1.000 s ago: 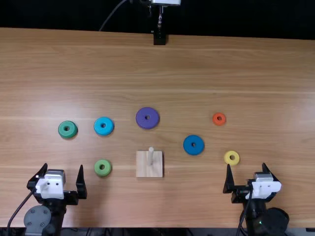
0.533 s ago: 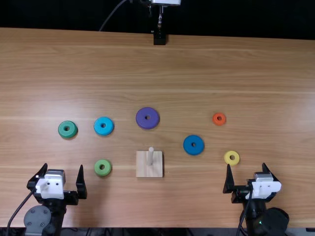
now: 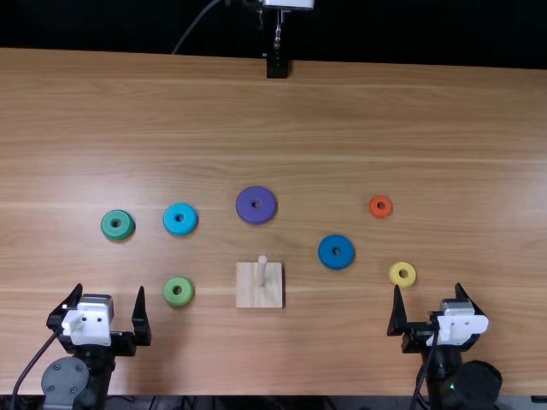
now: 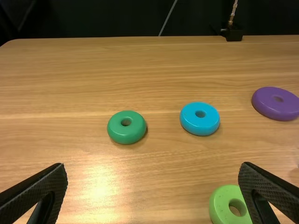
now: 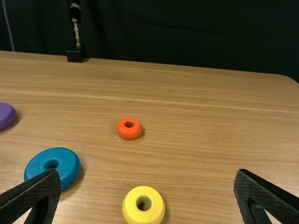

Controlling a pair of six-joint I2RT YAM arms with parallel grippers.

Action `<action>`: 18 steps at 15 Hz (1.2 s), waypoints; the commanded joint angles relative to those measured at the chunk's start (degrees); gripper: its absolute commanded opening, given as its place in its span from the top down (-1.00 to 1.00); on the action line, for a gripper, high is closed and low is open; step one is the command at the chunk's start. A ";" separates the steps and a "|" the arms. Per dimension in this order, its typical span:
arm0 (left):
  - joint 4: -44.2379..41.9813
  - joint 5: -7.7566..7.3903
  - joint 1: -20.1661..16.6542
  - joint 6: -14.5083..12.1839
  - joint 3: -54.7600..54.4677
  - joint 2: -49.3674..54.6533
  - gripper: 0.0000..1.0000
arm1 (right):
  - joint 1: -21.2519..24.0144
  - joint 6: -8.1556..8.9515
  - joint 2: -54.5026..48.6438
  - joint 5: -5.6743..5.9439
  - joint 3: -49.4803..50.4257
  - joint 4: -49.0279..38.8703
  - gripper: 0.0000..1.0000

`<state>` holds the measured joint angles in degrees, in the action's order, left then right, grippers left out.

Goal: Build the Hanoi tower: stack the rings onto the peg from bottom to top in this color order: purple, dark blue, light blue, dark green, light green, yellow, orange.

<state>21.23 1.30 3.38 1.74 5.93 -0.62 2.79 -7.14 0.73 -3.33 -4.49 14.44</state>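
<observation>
The wooden base [image 3: 259, 295] should move and turn a little when I lower the purple ring over the peg, because its edges [image 3: 238, 286] are free of any clamp.
In the top view the wooden base [image 3: 247, 295] with its upright bare peg [image 3: 261, 272] stands near the middle. Behind it lies the purple ring [image 3: 256, 205]; the dark blue ring [image 3: 337, 252] is to its right. Left of the base are the light blue ring [image 3: 169, 220], dark green ring [image 3: 108, 225] and light green ring [image 3: 171, 295]. The orange ring [image 3: 373, 210] and yellow ring [image 3: 394, 276] lie on the right. My left gripper [image 3: 111, 299] and right gripper [image 3: 427, 299] are open, holding nothing. Wrist views also show left gripper [image 4: 154, 186] and right gripper [image 5: 147, 191].
The wooden table [image 3: 342, 111] reaches back to a dark backdrop. A black stand [image 3: 277, 67] is fixed at its far edge, near the middle. The yellow ring lies just beyond the right gripper's inner finger.
</observation>
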 commanded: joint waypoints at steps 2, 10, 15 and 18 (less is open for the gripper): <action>4.71 0.39 -0.39 0.06 -5.93 0.62 -1.00 | 0.47 0.49 -0.73 -0.15 3.61 3.98 -1.00; 7.77 -0.56 -1.09 0.06 10.41 -5.27 -1.00 | 0.47 0.49 -0.73 -0.15 3.61 3.98 -1.00; 8.61 -8.16 -1.00 -0.26 29.13 -24.43 -1.00 | 0.47 0.49 -0.73 -0.15 3.61 3.98 -1.00; 9.35 -8.26 0.05 0.37 43.37 -42.36 -1.00 | 0.47 0.49 -0.73 -0.15 3.61 4.08 -1.00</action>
<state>30.81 -5.54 2.87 1.76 47.09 -40.99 2.79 -7.14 0.73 -3.33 -4.49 14.39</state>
